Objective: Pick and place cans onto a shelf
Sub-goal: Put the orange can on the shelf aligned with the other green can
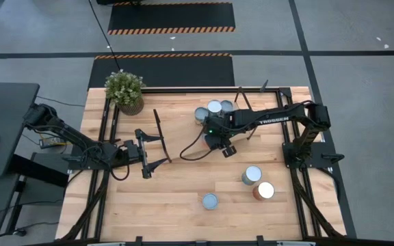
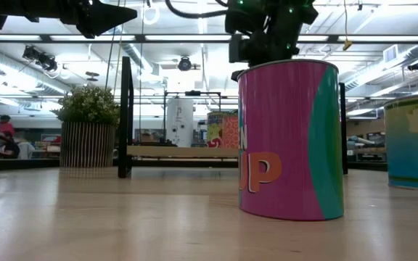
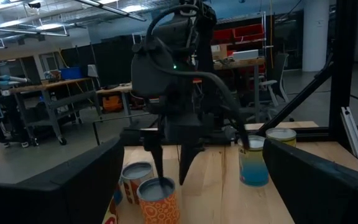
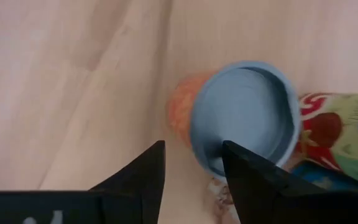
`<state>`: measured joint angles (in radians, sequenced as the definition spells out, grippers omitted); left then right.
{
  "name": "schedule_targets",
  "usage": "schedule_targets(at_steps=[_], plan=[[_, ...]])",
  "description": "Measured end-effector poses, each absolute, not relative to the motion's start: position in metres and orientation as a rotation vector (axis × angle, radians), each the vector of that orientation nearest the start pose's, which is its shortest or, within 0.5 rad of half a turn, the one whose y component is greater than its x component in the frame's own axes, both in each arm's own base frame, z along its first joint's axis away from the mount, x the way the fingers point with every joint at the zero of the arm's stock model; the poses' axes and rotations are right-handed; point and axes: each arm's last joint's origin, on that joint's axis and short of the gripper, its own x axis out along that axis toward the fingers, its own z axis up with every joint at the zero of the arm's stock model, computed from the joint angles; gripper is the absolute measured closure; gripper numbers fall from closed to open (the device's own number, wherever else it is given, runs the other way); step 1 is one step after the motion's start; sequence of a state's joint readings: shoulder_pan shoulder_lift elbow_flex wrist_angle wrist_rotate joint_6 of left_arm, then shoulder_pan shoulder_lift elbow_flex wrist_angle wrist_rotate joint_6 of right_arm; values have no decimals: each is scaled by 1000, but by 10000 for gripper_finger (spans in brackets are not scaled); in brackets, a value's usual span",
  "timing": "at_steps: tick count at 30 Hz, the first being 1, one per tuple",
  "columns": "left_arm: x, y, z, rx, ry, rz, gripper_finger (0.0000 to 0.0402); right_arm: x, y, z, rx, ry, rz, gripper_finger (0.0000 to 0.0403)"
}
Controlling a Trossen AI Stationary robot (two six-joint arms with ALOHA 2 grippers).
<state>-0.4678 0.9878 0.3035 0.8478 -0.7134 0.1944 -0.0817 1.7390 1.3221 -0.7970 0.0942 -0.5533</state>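
Only one edge of the orange can's rim point(image 4: 199, 142) is in my right gripper's gap, so the gripper should open wider and straddle the can's whole top point(image 4: 248, 115).
My right gripper point(image 1: 219, 141) points down over an upright orange can with a pale blue top point(image 4: 244, 115), near the middle of the table. It is open. One finger is over the can's top, the other outside its wall. The same can shows in the left wrist view point(image 3: 159, 200). In the high view the gripper hides it. Three cans point(image 1: 214, 109) stand together just beyond it. Three more point(image 1: 252, 175), point(image 1: 264, 190), point(image 1: 210, 201) stand on the table nearer the front. The shelf shows in the low view point(image 2: 173, 151). My left gripper point(image 1: 146, 156) is open and empty at centre left. My right gripper comes at the orange can from above, pointing down, with the can's rim point(image 4: 197, 146) in the gap between its two fingers point(image 3: 158, 168). The can stands upright on the wood. Whether either finger touches it, I cannot tell.
A potted green plant point(image 1: 124, 90) stands at the far left corner. Black frame bars point(image 1: 157, 130) rise between the two arms. In the low view a pink and teal can point(image 2: 289, 138) stands close to the camera, with a blue one point(image 2: 416, 141) at its right.
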Motion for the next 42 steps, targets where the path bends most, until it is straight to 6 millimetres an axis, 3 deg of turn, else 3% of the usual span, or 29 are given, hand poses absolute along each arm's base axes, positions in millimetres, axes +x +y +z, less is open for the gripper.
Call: schedule_targets(at_steps=[13,27,35,42], plan=[[179,-69,230,102,-112,257,13,348,-35,224,-430,1181,80,252],[179,-69,230,101,-113,257,13,357,-27,228,-135,1071,-115,390],[179,-69,230,101,-113,257,13,368,-25,235,124,911,-265,346],[179,-69,230,101,-113,257,13,369,-26,232,164,906,-331,342]])
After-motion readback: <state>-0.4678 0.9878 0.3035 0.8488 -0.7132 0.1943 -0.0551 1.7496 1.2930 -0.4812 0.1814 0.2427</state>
